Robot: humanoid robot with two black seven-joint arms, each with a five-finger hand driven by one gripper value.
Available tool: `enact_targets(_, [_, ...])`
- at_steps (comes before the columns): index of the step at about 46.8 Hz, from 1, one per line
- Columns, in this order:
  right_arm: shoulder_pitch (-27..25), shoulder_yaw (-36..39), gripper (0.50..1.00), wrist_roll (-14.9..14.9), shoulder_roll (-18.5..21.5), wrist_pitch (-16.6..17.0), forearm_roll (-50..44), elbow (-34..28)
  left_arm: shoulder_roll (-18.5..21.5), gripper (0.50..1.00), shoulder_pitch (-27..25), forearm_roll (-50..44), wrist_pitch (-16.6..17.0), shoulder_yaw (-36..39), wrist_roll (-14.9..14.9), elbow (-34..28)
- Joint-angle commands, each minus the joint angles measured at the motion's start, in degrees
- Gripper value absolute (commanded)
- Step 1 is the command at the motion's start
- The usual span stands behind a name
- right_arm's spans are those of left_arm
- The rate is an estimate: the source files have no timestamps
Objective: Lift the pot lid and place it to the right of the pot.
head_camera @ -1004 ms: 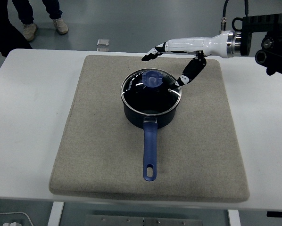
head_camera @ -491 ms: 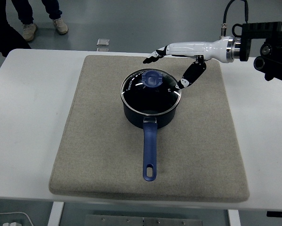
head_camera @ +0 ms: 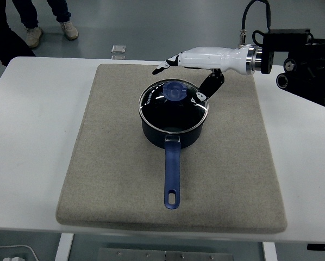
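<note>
My gripper will uncover an empty pot [head_camera: 154, 134] when it lifts the lid by its knob, because only even darkness shows through the glass lid [head_camera: 172, 116].
A dark blue pot [head_camera: 173, 130] stands in the middle of the grey mat [head_camera: 113, 163], its long blue handle [head_camera: 172, 176] pointing toward the near edge. A glass lid [head_camera: 174, 104] with a blue knob [head_camera: 176, 90] sits on the pot. My right hand [head_camera: 181, 73] reaches in from the right at the pot's far side, fingers spread and holding nothing. Its fingertips [head_camera: 162, 66] hang above the mat behind the lid, and the thumb [head_camera: 208, 87] points down near the lid's right rim. The left arm is out of view.
The mat lies on a white table [head_camera: 32, 136]. Bare mat stretches to the right of the pot. A person's legs and shoes [head_camera: 35, 35] show on the floor at the top left, beside a small grey object [head_camera: 118, 49].
My right hand has moved left and slightly nearer the lid, its fingertips shifting a little further left above the mat behind the lid. The pot and lid have not moved.
</note>
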Motion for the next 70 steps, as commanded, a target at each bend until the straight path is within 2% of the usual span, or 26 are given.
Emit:
enact_targets(1, [0.0, -0.2, 0.921, 0.0, 0.0, -0.4, -0.4, 0.0, 0.0, 1.0, 0.0, 0.0, 0.0, 0.0, 0.0, 0.0])
enact_targets(11, [-0.6, -0.3, 0.921, 0.0, 0.4, -0.9, -2.7, 0.0, 0.0, 1.0, 0.0, 0.0, 0.0, 0.0, 0.0, -0.1])
enact_targets(24, [-1.7, -0.5, 0.921, 0.0, 0.9, -3.7, -4.6, -0.4, 0.0, 1.0, 0.0, 0.0, 0.0, 0.0, 0.0, 0.0])
enact_targets(70, [-1.4, -1.0, 0.915, 0.0, 1.2, -4.8, -5.2, -1.4, 0.0, 1.0, 0.0, 0.0, 0.0, 0.0, 0.0, 0.0])
